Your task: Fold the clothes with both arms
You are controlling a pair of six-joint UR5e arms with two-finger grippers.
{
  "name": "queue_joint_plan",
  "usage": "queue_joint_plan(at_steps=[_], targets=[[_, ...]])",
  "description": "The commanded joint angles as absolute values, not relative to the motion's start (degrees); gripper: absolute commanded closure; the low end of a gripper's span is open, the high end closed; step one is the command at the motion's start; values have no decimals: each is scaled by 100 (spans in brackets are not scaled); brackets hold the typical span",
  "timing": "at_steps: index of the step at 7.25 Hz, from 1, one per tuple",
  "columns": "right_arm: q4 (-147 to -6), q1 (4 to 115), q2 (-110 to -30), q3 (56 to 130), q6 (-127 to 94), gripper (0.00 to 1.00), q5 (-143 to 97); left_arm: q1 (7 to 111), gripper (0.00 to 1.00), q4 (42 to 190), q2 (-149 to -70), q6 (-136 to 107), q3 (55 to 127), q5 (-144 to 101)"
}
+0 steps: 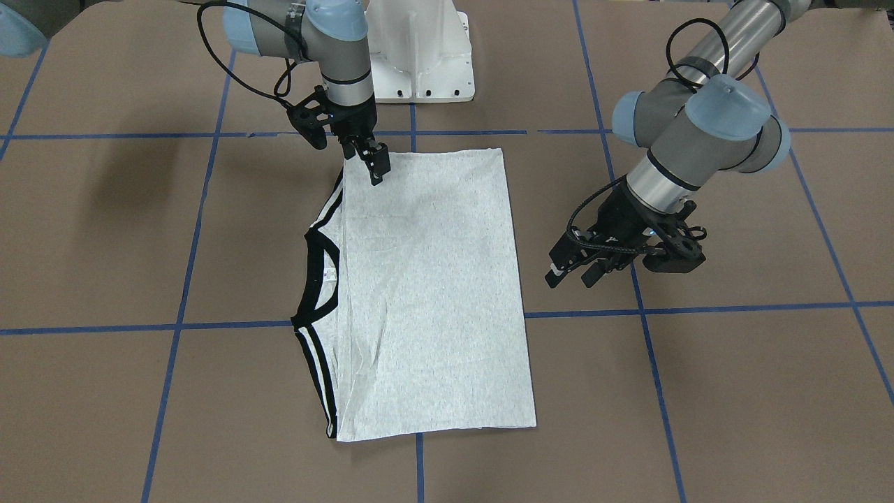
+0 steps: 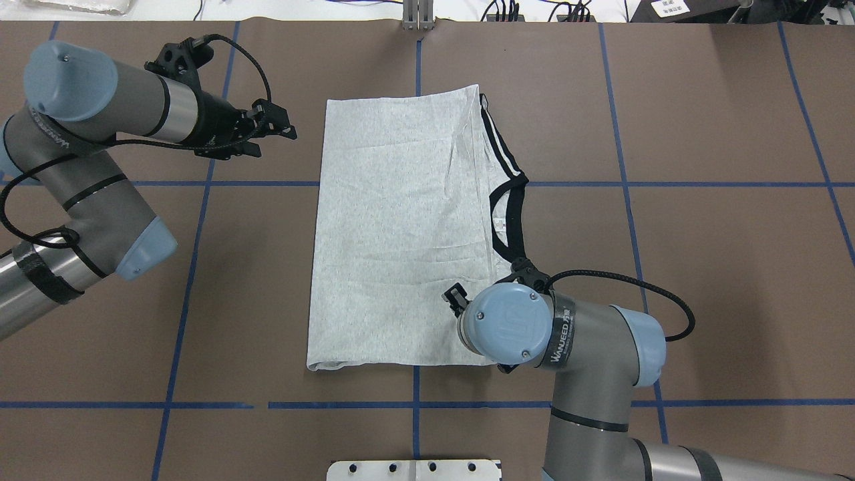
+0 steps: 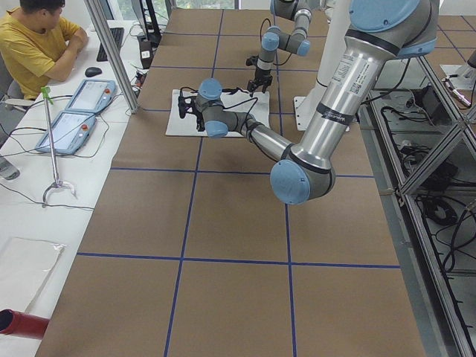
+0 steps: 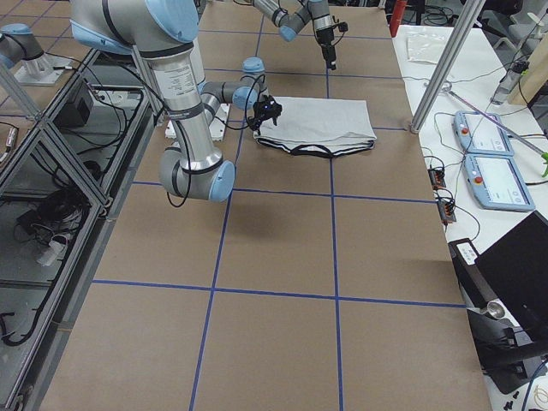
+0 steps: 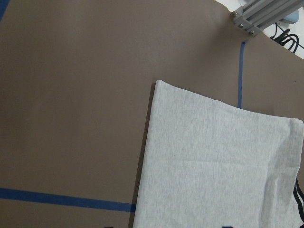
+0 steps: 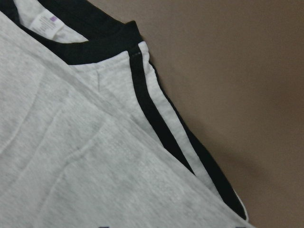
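Observation:
The shirt's near shoulder corner (image 1: 347,172) will bring a stripe up on top when I fold, because black stripes (image 1: 330,209) poke out from under the shirt's plain grey layer.
The grey T-shirt (image 1: 426,279) lies flat on the table, folded into a long rectangle with plain fabric up; its print is hidden. The black collar (image 1: 311,279) and shoulder stripes show along its edge on the robot's right side. My right gripper (image 1: 374,164) hangs just over the shirt's near corner by the stripes, jaws apart, holding nothing; the overhead view (image 2: 457,297) mostly hides it under the wrist. My left gripper (image 1: 576,274) is open and empty, off the shirt beside its far left corner (image 2: 277,130). The wrist views show the shirt (image 5: 213,166) and the stripes (image 6: 161,133).
The table is brown paper with blue tape lines (image 2: 414,404). The white pedestal base (image 1: 419,56) stands at the robot's edge. A metal post (image 2: 417,13) stands at the far edge. An operator (image 3: 33,44) and teach pendants (image 3: 74,111) are at a side table.

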State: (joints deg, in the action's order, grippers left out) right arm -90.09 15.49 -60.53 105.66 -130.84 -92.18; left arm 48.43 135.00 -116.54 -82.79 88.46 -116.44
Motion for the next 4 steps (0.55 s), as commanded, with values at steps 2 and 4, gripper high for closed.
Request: queue_joint_plan(at_steps=[2,4], targets=[[-9009,1336,-6205,10591,-13087,9,-9079,4860,19,13491,-11646,-8279,8903,-11628],[-9009,1336,-6205,10573,-13087,11,-9088,4869,19,13369,-11645,-8279,8991,-11628]])
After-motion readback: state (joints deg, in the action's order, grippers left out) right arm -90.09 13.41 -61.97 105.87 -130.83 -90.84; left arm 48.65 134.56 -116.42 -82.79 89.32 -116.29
